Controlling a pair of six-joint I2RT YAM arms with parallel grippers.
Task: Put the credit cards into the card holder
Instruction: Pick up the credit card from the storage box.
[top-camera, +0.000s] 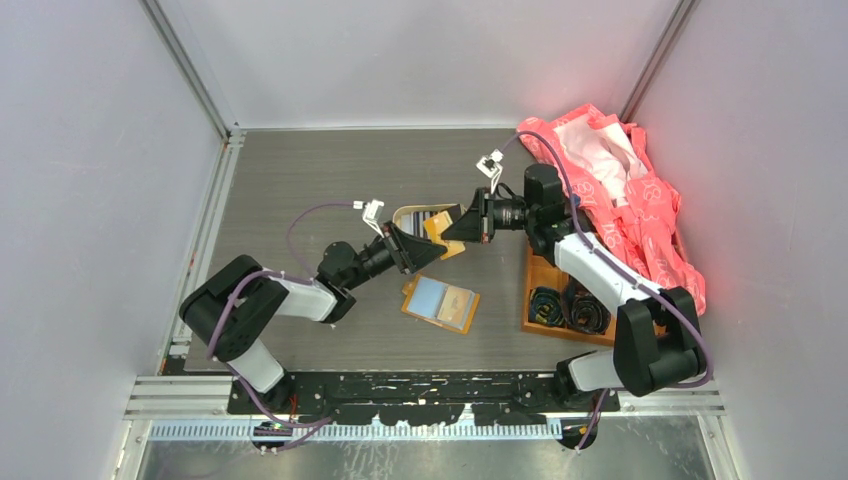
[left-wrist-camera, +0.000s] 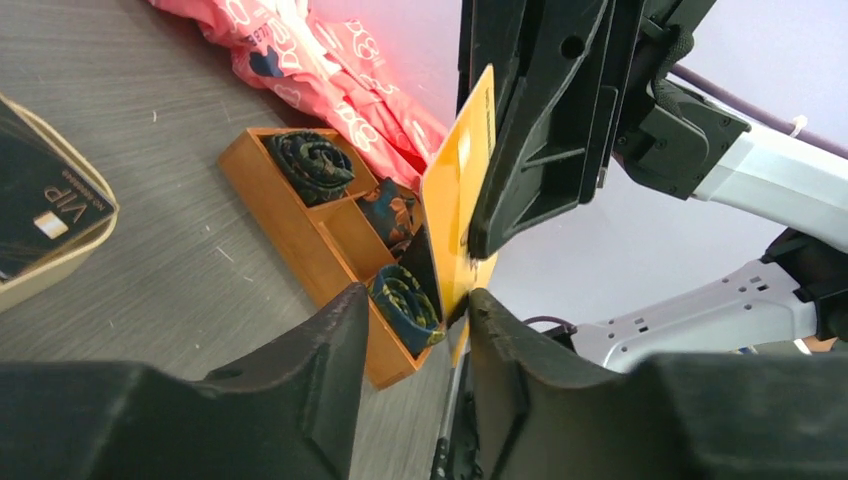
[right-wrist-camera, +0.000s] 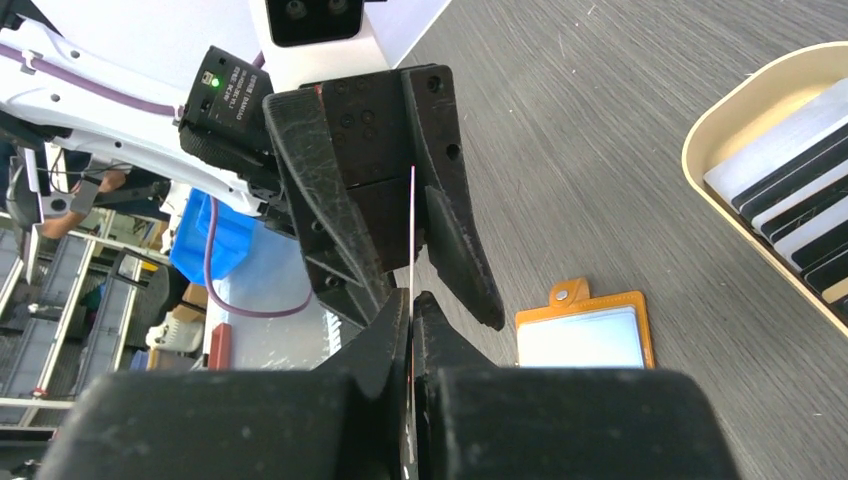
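Next, my right gripper hands the yellow card over and moves to the card holder's tan end, because the card holder's empty pocket is toward my left gripper.
A yellow credit card is held up in the air, with my right gripper shut on one edge of it. Edge-on in the right wrist view, the card is a thin line pinched at my right gripper. My left gripper faces it, open, its jaws either side of the card, whose lower edge lies against one finger. The card holder lies open and flat on the table below, orange with pale blue and tan inside, its snap stud visible on the holder. More cards lie in the beige tin.
An orange wooden compartment tray with rolled dark cloths stands at the right, by my right arm. A pink patterned bag is heaped at the back right. The beige tin lies just behind the grippers.
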